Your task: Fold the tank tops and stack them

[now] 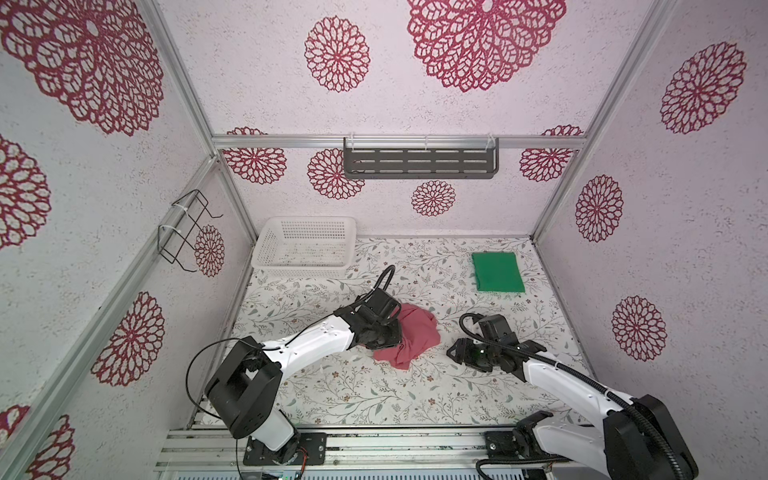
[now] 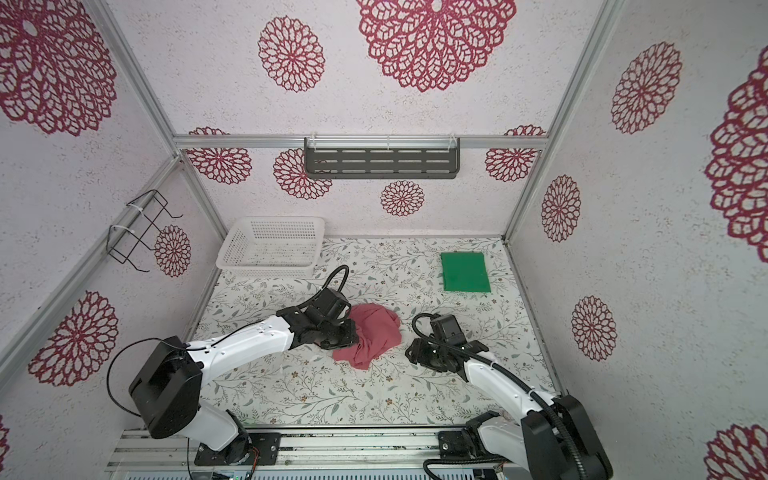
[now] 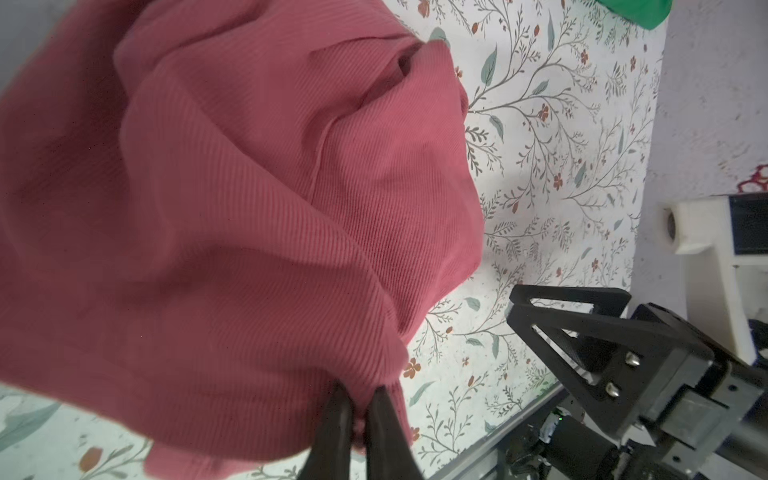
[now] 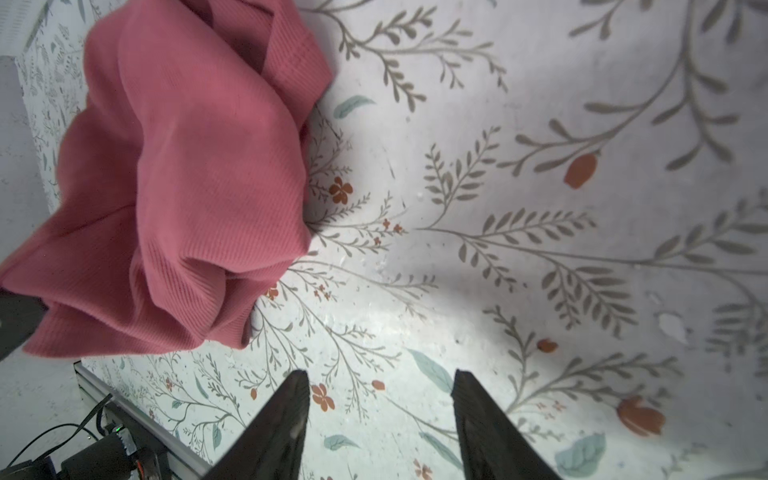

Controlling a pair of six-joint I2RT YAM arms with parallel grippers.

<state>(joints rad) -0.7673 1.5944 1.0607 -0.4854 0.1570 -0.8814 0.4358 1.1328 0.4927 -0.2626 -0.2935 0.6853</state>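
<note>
My left gripper pinches a fold of the crumpled rose-red tank [image 3: 372, 364] top; next I regrip, lift, then stretch it with both grippers before folding.
The rose-red tank top [image 1: 417, 334] [image 2: 378, 330] lies crumpled in a heap in the middle of the floral table. My left gripper [image 1: 384, 338] [image 3: 359, 395] sits at the heap's left side, its jaws nearly together with a fold of the rose-red knit [image 3: 249, 208] pinched between them. The green tank top [image 1: 497, 272] [image 2: 464, 272] lies folded flat at the back right, apart from both arms. My right gripper [image 1: 452, 353] [image 4: 380, 378] stands open just right of the heap [image 4: 187, 187], low over bare table, with nothing between its fingers.
A white perforated basket [image 1: 270, 243] [image 2: 232, 249] stands at the back left corner. A dark slotted shelf [image 1: 419, 162] hangs on the back wall and a wire rack [image 1: 187, 228] on the left wall. Walls close three sides.
</note>
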